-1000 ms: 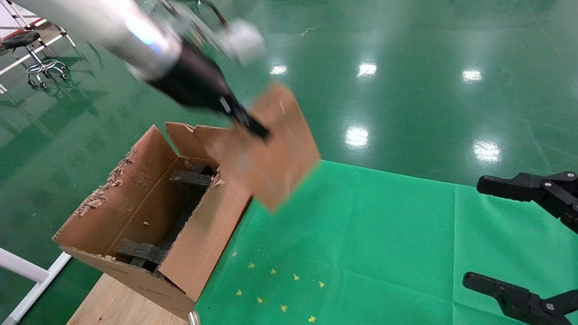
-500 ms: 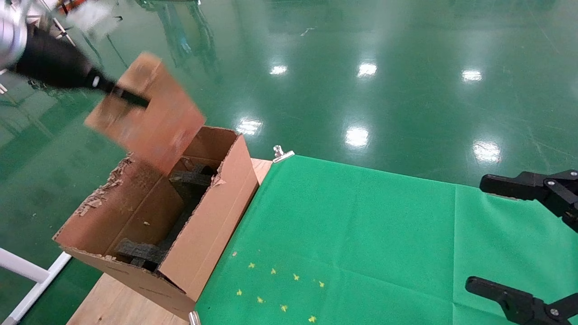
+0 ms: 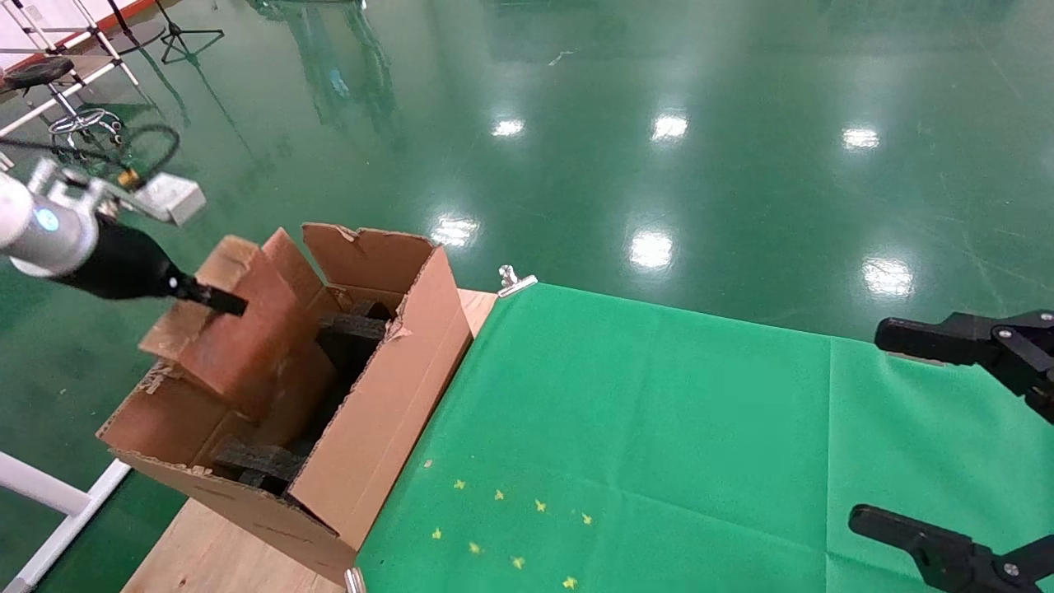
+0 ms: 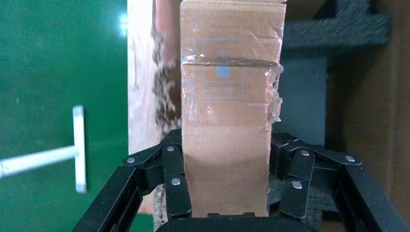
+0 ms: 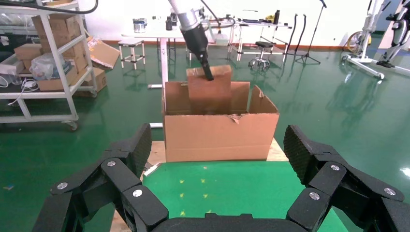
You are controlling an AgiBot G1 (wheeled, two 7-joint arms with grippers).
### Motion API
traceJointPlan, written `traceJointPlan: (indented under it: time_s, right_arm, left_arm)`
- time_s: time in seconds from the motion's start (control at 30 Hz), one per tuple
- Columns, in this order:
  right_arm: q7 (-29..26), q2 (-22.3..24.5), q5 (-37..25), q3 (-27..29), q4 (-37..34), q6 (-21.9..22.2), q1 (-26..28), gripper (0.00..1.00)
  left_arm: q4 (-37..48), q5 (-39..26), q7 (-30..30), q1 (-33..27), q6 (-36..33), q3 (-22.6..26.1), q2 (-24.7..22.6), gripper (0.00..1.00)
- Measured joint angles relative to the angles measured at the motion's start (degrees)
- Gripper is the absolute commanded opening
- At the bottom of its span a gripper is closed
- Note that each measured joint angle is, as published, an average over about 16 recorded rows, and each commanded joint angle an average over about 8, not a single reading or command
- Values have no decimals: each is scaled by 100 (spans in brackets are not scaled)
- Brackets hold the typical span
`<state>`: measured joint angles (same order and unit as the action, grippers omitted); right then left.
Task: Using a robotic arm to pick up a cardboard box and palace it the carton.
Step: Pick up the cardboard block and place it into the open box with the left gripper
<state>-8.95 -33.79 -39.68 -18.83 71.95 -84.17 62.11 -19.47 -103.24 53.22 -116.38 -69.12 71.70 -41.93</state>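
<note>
The cardboard box has its lower end (image 3: 258,394) lined up between the black foam blocks (image 3: 304,407), so my left gripper goes on lowering the box until the box's top reaches the carton's ragged edge.
The cardboard box (image 3: 239,329), brown and wrapped in clear tape, stands tilted with its lower end inside the carton (image 3: 387,387), against the carton's left wall. My left gripper (image 3: 230,303) on the white robotic arm (image 3: 33,231) is shut on the box's upper end. In the left wrist view the box (image 4: 227,121) fills the space between the black fingers (image 4: 173,179), with black foam (image 4: 333,29) and the carton's ragged edge behind it. My right gripper (image 3: 947,436) hangs open and empty over the green cloth at the right.
Black foam blocks (image 3: 350,325) lie inside the carton. The carton stands on a wooden tabletop (image 3: 206,552) beside a green cloth (image 3: 659,428) held by a metal clip (image 3: 512,280). A white frame (image 3: 49,494) and a stool (image 3: 49,82) stand on the floor to the left.
The left arm swung the box from above the table's edge leftward over the carton, then lowered it into the carton. The right gripper stayed put.
</note>
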Motion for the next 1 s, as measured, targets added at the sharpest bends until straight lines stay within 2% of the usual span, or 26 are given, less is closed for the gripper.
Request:
traceJointPlan:
  time_s: [0.3,0.6,0.63,0.87,0.9,1.0]
  right_arm:
    - [0,0,0,-1,0,0,0,100]
    - [1,0,1,-1,0,1,0,100]
    - [1,0,1,-1,0,1,0,100]
    - [1,1,2,-1,-1,1,-1,100]
    - [1,1,2,-1,-1,2,-1,100]
    - [1,1,2,-1,-2,2,-1,100]
  left_arm:
    - [924,121,-380,468,391,-40,-281,0]
    - [1469,275,-641,832,628,-122,-429,0]
    - [1511,288,-659,861,651,-130,-439,3]
    - [1684,358,-740,985,769,-176,-470,91]
    - [1696,364,-747,993,779,-180,-471,100]
    - [1714,373,-759,1006,796,-186,-473,100]
